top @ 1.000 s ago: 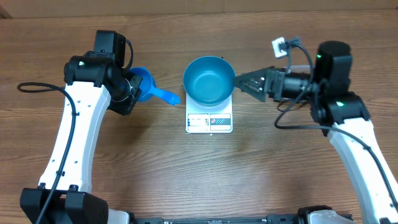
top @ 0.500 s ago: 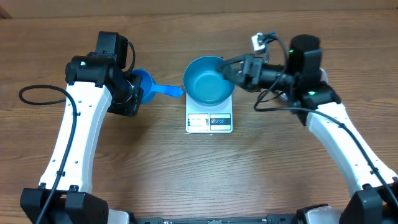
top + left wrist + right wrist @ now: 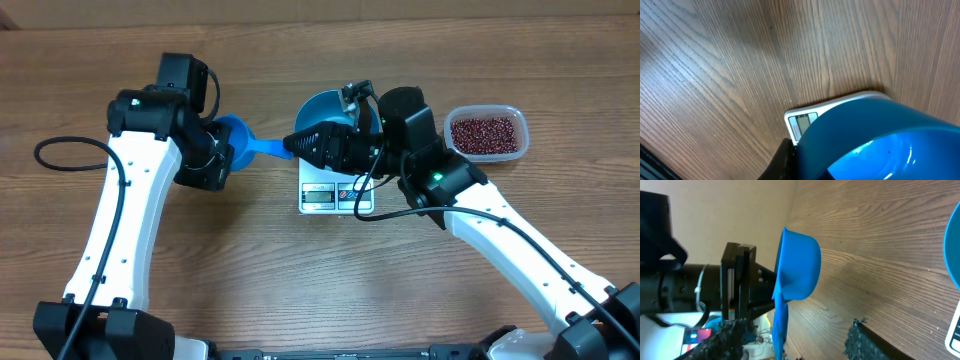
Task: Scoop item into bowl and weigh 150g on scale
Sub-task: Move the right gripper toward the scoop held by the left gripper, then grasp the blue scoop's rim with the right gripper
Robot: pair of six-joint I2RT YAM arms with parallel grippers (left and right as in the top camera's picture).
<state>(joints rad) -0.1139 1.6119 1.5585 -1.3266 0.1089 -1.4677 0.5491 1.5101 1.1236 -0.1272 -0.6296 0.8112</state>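
The scoop's handle (image 3: 268,147) is pointing into my right gripper's open fingers (image 3: 289,148). My left gripper should keep feeding it in and let go once those fingers close.
My left gripper (image 3: 216,143) is shut on the cup of a blue handled scoop (image 3: 240,140), whose handle points right. My right gripper (image 3: 292,146) reaches across the blue bowl (image 3: 322,108) and stands open around the tip of that handle. In the right wrist view the scoop (image 3: 799,270) is side-on, its handle running down between my spread fingers (image 3: 857,335) without touching them. The bowl sits on the white scale (image 3: 335,195), mostly hidden under the right arm. The beans (image 3: 485,133) lie in a clear tub at the right. In the left wrist view the scoop (image 3: 880,140) fills the lower right.
The clear plastic tub (image 3: 516,114) stands on the wooden table to the right of the scale, behind the right arm. A black cable (image 3: 60,145) loops at the far left. The scale's display (image 3: 804,120) shows just past the scoop in the left wrist view.
My right arm swung left over the bowl to the scoop's handle, uncovering the tub of beans, and its jaws narrowed. The left gripper moved the scoop's handle slightly.
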